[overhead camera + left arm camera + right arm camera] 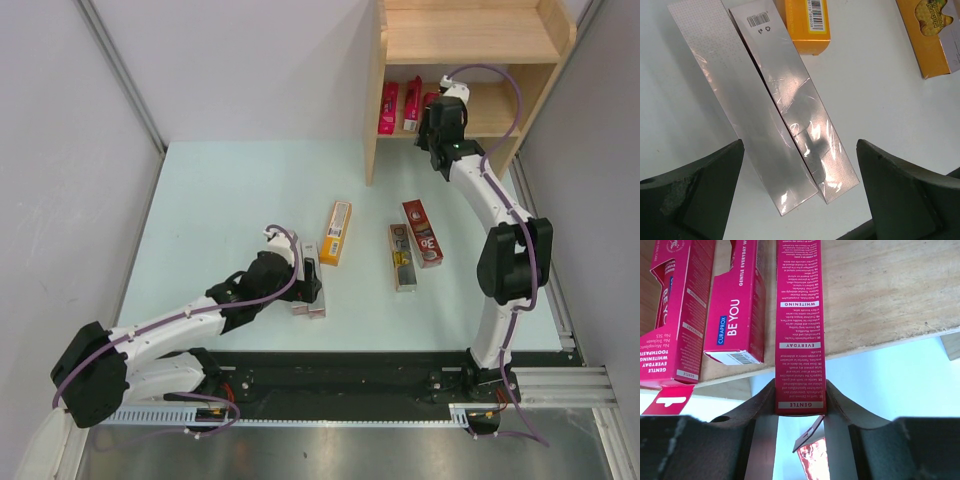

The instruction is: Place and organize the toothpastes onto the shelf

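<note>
The held pink carton's near end (800,385) is poking out past the shelf's edge. Next, my right gripper lets go, moves back and pushes that end (800,412) in with its fingers closed.
In the right wrist view, my right gripper (800,407) is shut on the near end of a magenta-pink toothpaste carton (799,315), whose far part lies on the wooden shelf (880,290) board. Two more pink cartons (735,305) (675,325) lie to its left on the same board. From above, the right gripper (438,112) is at the shelf's (372,130) lower board. My left gripper (800,200) hangs open over the near ends of two silver-grey cartons (790,100) (725,85) lying side by side on the table.
An orange-yellow carton (336,232) lies mid-table, with a gold-tan carton (402,257) and a dark red carton (422,232) to its right. The shelf's upper board (470,40) is bare. Grey walls close in both sides of the pale table (220,200).
</note>
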{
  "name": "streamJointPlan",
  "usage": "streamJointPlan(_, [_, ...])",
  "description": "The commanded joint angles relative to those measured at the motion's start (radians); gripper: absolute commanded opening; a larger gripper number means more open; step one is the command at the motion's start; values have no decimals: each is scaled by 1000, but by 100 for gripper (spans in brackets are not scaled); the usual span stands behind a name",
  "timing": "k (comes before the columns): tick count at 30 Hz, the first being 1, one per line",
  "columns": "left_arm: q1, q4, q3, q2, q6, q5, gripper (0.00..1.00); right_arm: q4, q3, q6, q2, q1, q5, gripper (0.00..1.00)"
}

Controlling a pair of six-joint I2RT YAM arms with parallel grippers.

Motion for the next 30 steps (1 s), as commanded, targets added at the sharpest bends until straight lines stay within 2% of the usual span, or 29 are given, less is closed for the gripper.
streamJointPlan(1, [-9,8,-6,-5,-20,-14,100,92,11,-34,-31,8,39,33])
streamJointPlan(15, [-13,4,-18,-11,-29,-19,100,81,123,-123,65,52,11,34])
streamJointPlan(30, [-18,1,-23,-10,-32,-19,100,115,106,-162,48,71,27,35])
